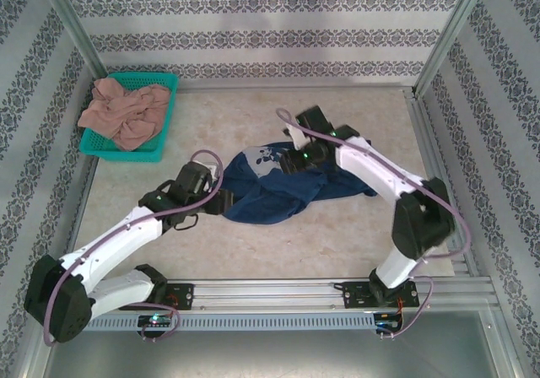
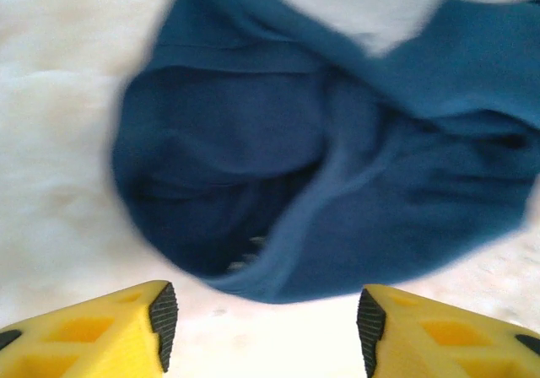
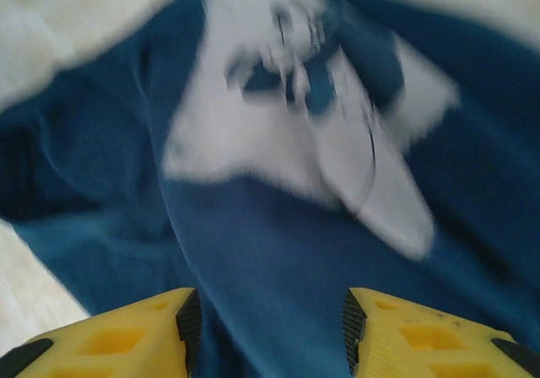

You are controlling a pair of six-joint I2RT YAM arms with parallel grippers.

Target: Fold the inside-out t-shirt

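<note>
My left gripper will make the blue t-shirt [image 2: 291, 234] arch into a gaping opening when it lifts the t-shirt, because a loose edge of the t-shirt curls around a dark hollow [image 2: 253, 218].
The t-shirt [image 1: 278, 201] is a dark navy heap in the middle of the table, its white print [image 1: 266, 163] facing up. My left gripper [image 1: 224, 201] sits at the shirt's left edge. In the left wrist view that gripper [image 2: 266, 310] is open over bare table, with the t-shirt [image 2: 337, 184] just ahead of the fingertips and nothing between them. My right gripper [image 1: 285, 165] hovers over the print. In the right wrist view it [image 3: 266, 319] is open, and a fold of the t-shirt [image 3: 278, 251] runs below and between its fingers, unpinched.
A teal basket [image 1: 169, 83] at the back left holds a pinkish-tan garment [image 1: 126, 112]. Metal frame rails run along the right side [image 1: 439, 167] and the near edge [image 1: 278, 289]. Patterned walls enclose the table.
</note>
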